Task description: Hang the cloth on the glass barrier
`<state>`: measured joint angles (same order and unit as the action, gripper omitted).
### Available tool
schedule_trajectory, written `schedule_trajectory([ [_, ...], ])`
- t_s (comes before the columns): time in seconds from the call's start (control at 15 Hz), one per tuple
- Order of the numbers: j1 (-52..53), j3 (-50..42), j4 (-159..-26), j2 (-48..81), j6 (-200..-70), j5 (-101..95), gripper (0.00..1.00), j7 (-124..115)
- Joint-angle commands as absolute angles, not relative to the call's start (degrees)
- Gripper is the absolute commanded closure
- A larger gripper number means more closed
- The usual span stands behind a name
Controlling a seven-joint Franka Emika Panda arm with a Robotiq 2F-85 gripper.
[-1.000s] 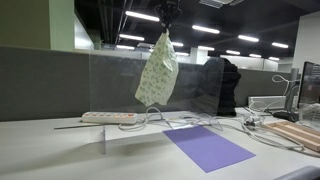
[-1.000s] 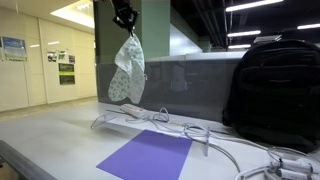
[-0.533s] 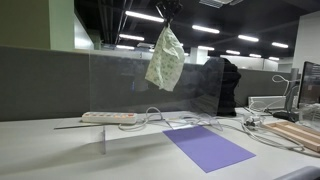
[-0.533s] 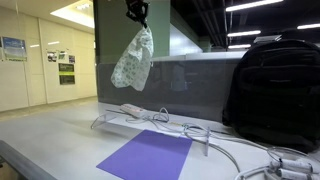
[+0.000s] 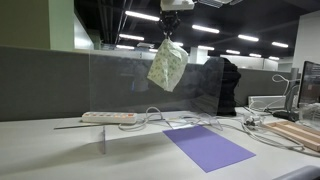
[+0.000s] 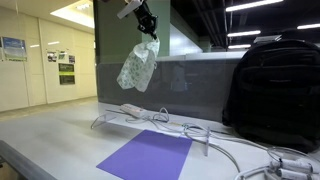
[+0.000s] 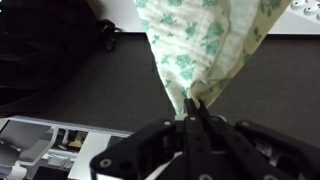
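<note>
The cloth's lower part [image 5: 165,77] is hanging below the glass barrier's top edge [image 5: 191,56]. My gripper keeps moving the gripped corner across until it can let go of it there.
The cloth [image 5: 167,65] is pale with a green floral print. It hangs in the air from my gripper [image 5: 172,36], which is shut on its top corner. In the other exterior view the cloth [image 6: 137,68] swings below the gripper [image 6: 151,33], above and near the top of the glass barrier [image 6: 180,85]. The glass barrier [image 5: 125,85] is a clear upright pane on the desk. In the wrist view the cloth [image 7: 205,45] spreads out from the shut fingertips [image 7: 196,108].
A purple mat [image 5: 207,146] lies on the desk, also seen as [image 6: 150,155]. A white power strip [image 5: 108,117] and loose cables [image 5: 190,122] lie by the barrier. A black backpack [image 6: 275,85] stands on the desk. A grey partition [image 5: 40,82] runs behind.
My gripper has moved along with the cloth, which has swung up higher and tilted, now reaching the level of the barrier's top edge.
</note>
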<state>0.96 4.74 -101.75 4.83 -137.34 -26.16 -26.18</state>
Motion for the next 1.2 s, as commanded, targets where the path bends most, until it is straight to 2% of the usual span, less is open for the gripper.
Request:
schedule_trajectory([
  [0.0,3.38,2.41,-95.84,9.55,-136.87,-29.18,0.99,-32.36],
  [0.33,5.09,-0.20,-93.02,13.46,-138.77,-27.57,0.99,-34.03],
  [0.4,5.43,-0.54,-92.69,13.87,-138.92,-27.22,0.72,-33.89],
  [0.53,6.04,-1.01,-92.28,14.30,-139.10,-26.57,0.67,-33.19],
  [1.13,8.34,-1.00,-91.80,12.49,-134.31,-25.09,0.05,-31.81],
])
